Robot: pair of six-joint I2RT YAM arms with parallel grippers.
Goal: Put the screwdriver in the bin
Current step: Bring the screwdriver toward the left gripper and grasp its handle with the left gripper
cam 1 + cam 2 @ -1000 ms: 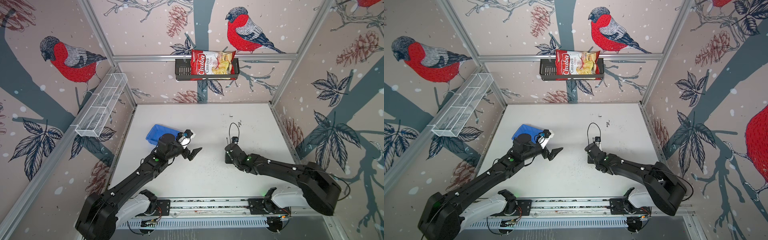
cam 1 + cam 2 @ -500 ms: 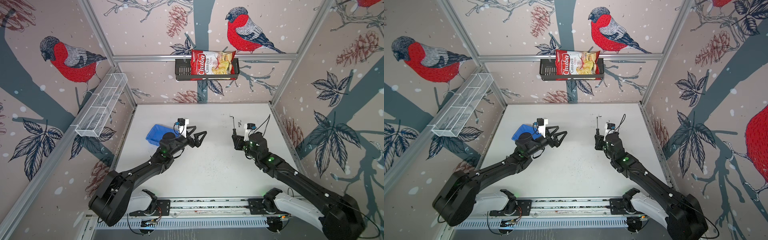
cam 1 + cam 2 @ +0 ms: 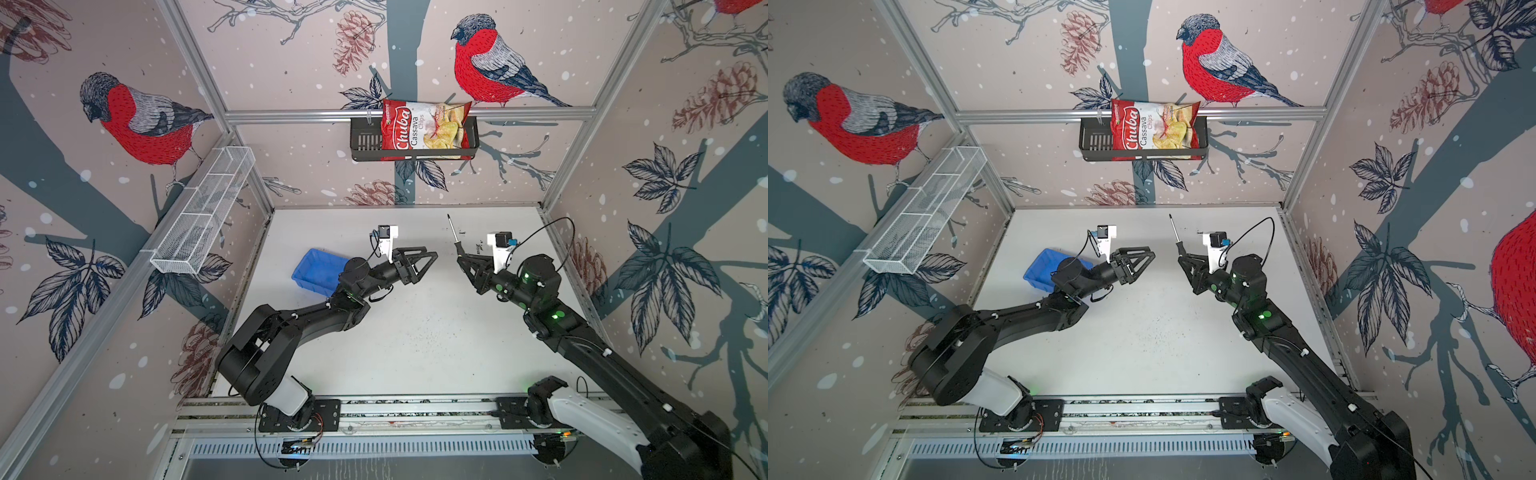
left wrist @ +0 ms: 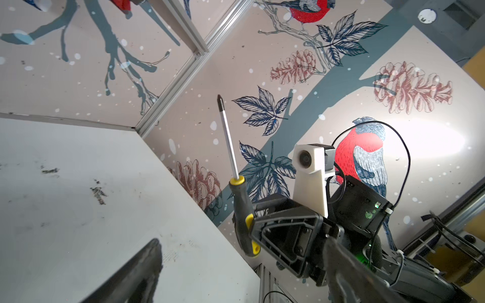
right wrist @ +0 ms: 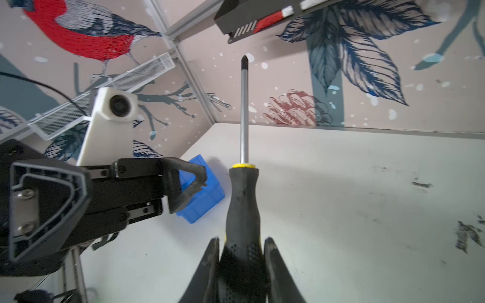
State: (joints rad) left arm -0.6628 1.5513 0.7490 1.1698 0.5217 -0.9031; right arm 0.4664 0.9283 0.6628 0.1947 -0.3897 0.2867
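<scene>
My left gripper should grab the screwdriver by the handle's shaft end (image 3: 457, 244), because the blue bin (image 3: 318, 271) is on my left gripper's side, far from my right gripper.
The screwdriver (image 3: 454, 232) (image 3: 1175, 235) has a black handle with yellow trim and a thin metal shaft. My right gripper (image 3: 461, 259) (image 3: 1181, 259) is shut on the handle's lower half and holds it above the table, shaft pointing toward the back wall. In the right wrist view both fingers press the screwdriver's (image 5: 242, 204) handle at my right gripper (image 5: 242, 240). My left gripper (image 3: 426, 268) (image 3: 1144, 268) is open and empty, raised, facing the right one across a gap. The blue bin (image 3: 316, 270) (image 3: 1040, 270) (image 5: 202, 207) sits on the table behind my left wrist, partly hidden by it.
A black slotted basket with a red chips bag (image 3: 426, 131) hangs on the back wall. A long white wire basket (image 3: 203, 212) is fixed to the left wall. The white table (image 3: 415, 332) is walled on three sides, with the arms' rail (image 3: 374, 411) along its front.
My right gripper has risen from low over the table and swung toward the back wall, the screwdriver now standing out of it. My left gripper has lifted and turned to face it.
</scene>
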